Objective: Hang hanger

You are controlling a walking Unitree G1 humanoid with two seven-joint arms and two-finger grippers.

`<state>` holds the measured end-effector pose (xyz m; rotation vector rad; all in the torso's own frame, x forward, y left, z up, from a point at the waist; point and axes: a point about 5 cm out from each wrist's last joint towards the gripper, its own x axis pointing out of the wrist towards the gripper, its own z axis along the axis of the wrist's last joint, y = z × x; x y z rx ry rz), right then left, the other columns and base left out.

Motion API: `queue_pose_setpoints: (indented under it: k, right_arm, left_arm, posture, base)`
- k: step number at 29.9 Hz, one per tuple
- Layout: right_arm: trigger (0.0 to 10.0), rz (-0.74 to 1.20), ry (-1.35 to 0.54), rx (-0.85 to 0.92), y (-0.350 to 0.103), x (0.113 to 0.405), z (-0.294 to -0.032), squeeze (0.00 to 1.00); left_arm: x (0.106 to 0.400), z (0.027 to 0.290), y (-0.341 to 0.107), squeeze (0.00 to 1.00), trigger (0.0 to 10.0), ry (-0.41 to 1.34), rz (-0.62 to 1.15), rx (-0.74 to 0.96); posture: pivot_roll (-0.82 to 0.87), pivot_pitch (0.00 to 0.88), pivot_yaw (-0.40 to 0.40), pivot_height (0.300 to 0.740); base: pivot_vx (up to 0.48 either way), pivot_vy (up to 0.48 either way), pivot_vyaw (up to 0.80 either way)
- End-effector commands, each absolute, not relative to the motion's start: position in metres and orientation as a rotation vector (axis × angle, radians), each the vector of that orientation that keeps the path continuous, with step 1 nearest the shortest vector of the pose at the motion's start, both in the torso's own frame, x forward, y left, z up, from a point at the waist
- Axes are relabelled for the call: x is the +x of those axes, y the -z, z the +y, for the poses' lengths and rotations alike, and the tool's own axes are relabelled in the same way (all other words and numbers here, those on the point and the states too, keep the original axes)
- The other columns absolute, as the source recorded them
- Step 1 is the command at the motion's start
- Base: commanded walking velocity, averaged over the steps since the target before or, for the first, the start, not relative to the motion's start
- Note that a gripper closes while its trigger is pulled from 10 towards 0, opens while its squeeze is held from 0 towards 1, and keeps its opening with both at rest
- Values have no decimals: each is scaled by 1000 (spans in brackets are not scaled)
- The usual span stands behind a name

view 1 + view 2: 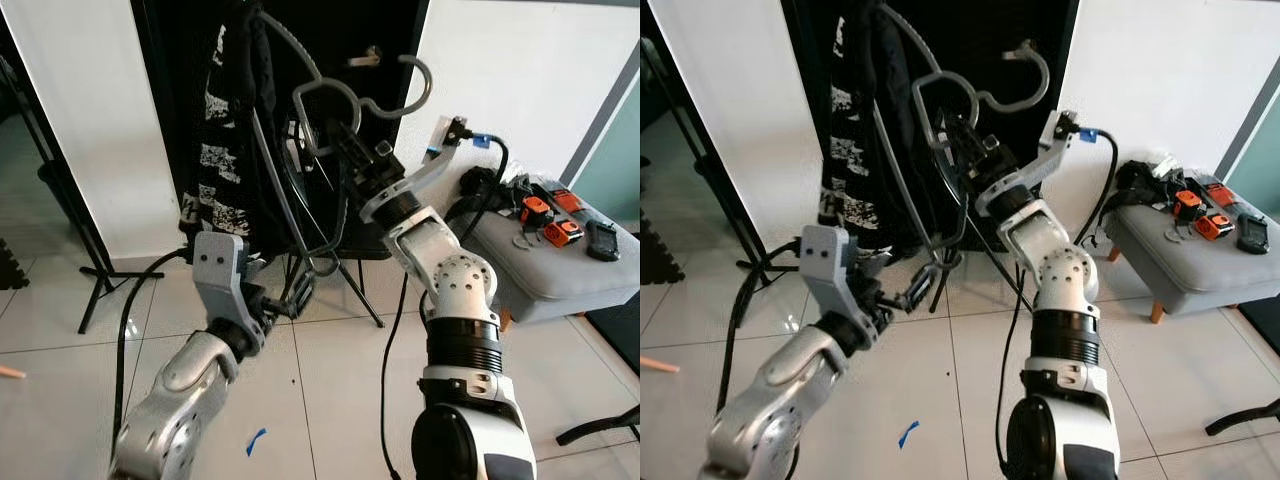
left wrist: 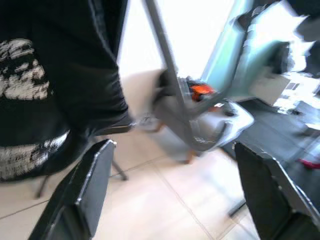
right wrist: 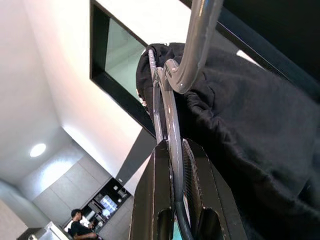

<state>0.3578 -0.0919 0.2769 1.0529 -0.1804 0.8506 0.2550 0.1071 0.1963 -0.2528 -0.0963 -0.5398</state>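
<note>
The upper arm of the grey hanger goes into the black garment (image 1: 265,18). The hanger (image 1: 297,94) will come along when my left gripper carries the garment.
A grey hanger (image 1: 300,100) carries a black garment with white print (image 1: 225,130). It is held up in front of a dark panel, with its hook (image 1: 415,85) pointing right. My right gripper (image 1: 335,135) is raised and shut on the hanger's wire near the neck. The wrist view shows its fingers (image 3: 160,190) clamped on the wire (image 3: 170,125), with the garment (image 3: 250,125) beside it. Lower down, my left gripper (image 1: 300,290) stands open by the hanger's bottom corner. That corner (image 2: 210,140) lies between the spread fingers (image 2: 85,195), untouched.
A grey padded bench (image 1: 560,275) with orange tools stands at the right. Black stand legs (image 1: 100,280) spread over the tiled floor at the left, and more legs (image 1: 355,285) sit under the hanger. Cables trail from both arms. A person (image 3: 77,220) is far off.
</note>
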Motion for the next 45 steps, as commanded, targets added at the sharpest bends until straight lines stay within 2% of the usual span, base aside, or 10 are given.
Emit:
queue_pose_setpoints:
  k: [1,8,12,22,23,24,25,34,40,45]
  right_arm:
    - [10000,-259,-929,1034,-290,351,-94,0]
    - [10000,-285,-944,975,-293,352,-103,0]
    - [10000,-347,-987,856,-304,350,-128,0]
    - [10000,-315,-1069,738,-293,337,-122,0]
    - [10000,-293,-1096,701,-287,332,-120,0]
    - [10000,-293,-1096,701,-287,332,-120,0]
    - [10000,-273,-1121,669,-282,327,-117,0]
    - [10000,-219,-1195,576,-267,314,-105,0]
    - [10000,-221,-1176,564,-265,316,-103,0]
    - [10000,-223,-1162,563,-265,317,-104,0]
  left_arm:
    - [252,115,-207,1000,10000,555,-133,-276]
    - [249,131,-239,1000,10000,584,-259,-303]
    - [241,178,-321,1000,10000,568,-628,-403]
    - [250,187,-333,1000,10000,429,-693,-469]
    - [257,189,-331,408,10000,353,-684,-469]
    - [257,189,-331,408,10000,353,-684,-469]
    - [263,190,-329,0,10000,306,-670,-469]
    - [276,196,-329,0,10000,156,-634,-416]
    - [284,213,-317,0,10000,-66,-543,-151]
    - [285,209,-315,0,10000,-84,-522,-66]
  posture:
    - [32,7,-61,740]
    - [32,7,-69,740]
    - [28,5,-65,740]
    - [29,8,-66,740]
    - [29,9,-65,740]
    - [29,9,-65,740]
    - [26,10,-60,740]
    - [26,9,-53,740]
    - [25,9,-47,740]
    - [30,10,-50,740]
  base:
    - [0,0,0]
    - [0,0,0]
    - [0,0,0]
    - [0,0,0]
    - [0,0,0]
    - [0,0,0]
    - [0,0,0]
    - [0,0,0]
    - [0,0,0]
    - [0,0,0]
